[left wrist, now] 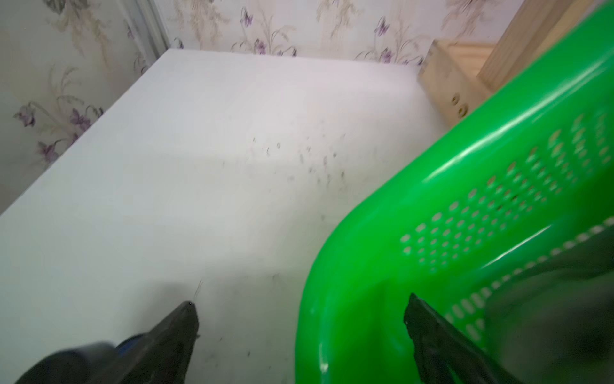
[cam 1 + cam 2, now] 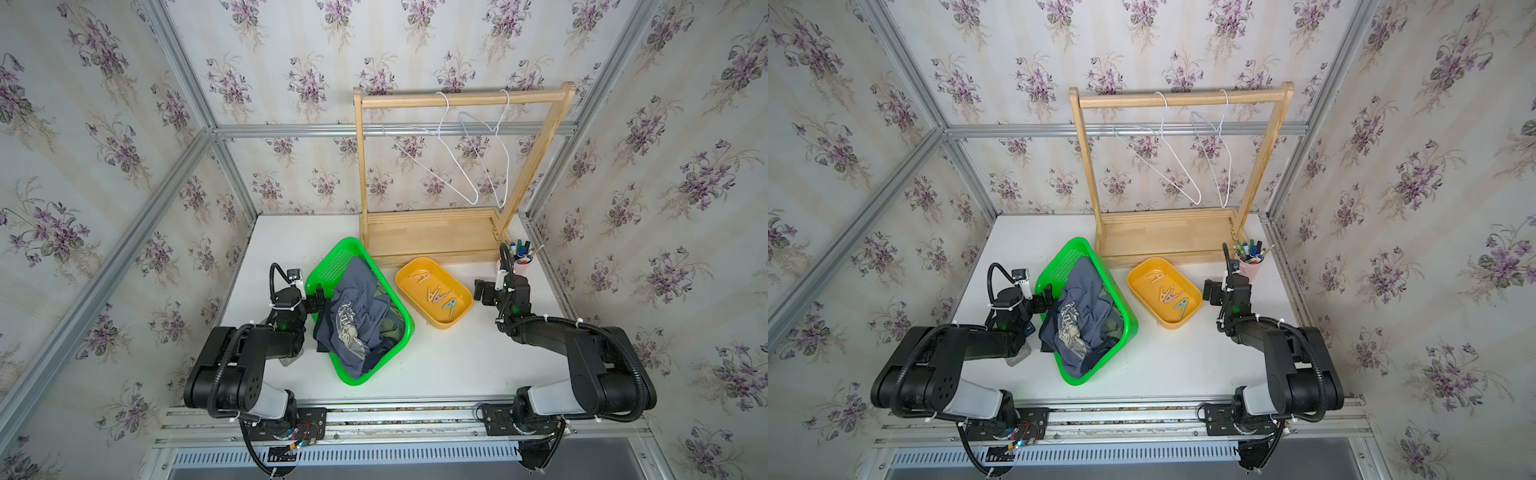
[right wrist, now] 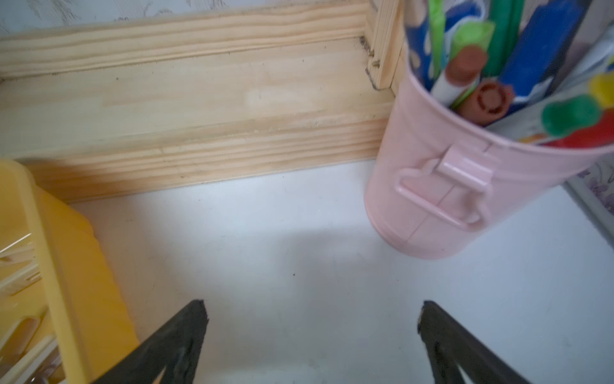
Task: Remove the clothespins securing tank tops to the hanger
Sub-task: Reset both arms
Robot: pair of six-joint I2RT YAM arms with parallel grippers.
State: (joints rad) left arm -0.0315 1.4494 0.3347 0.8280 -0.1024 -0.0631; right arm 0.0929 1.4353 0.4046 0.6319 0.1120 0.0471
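The green basket (image 2: 360, 312) lies crooked, and one finger of my left gripper is inside the basket's rim. Next, I move back until I am clear and then push the basket's outer side (image 2: 311, 277) straight.
Several tan clothespins (image 2: 434, 294) and a mint-green one (image 2: 450, 306) lie in a yellow tray (image 2: 441, 272), which shows in both top views (image 2: 1173, 270). The slate-blue tank top (image 2: 357, 316) is crumpled in a green basket (image 2: 345, 243), with a bit of the olive one (image 2: 392, 328) under it. Two white wire hangers (image 2: 445, 97) hang bare on the wooden rack (image 2: 399, 102). My left gripper (image 2: 320, 301) (image 1: 301, 301) is open, one finger outside the basket wall and one inside. Right of the tray my right gripper (image 2: 478, 293) (image 3: 313, 302) is open over bare table.
A pink cup of pens and markers (image 2: 519, 266) (image 3: 432, 199) stands just behind my right gripper, next to the rack's base (image 3: 199, 99). The rack's wooden base tray (image 2: 428, 235) sits behind the basket and the yellow tray. Wallpapered walls close in the table.
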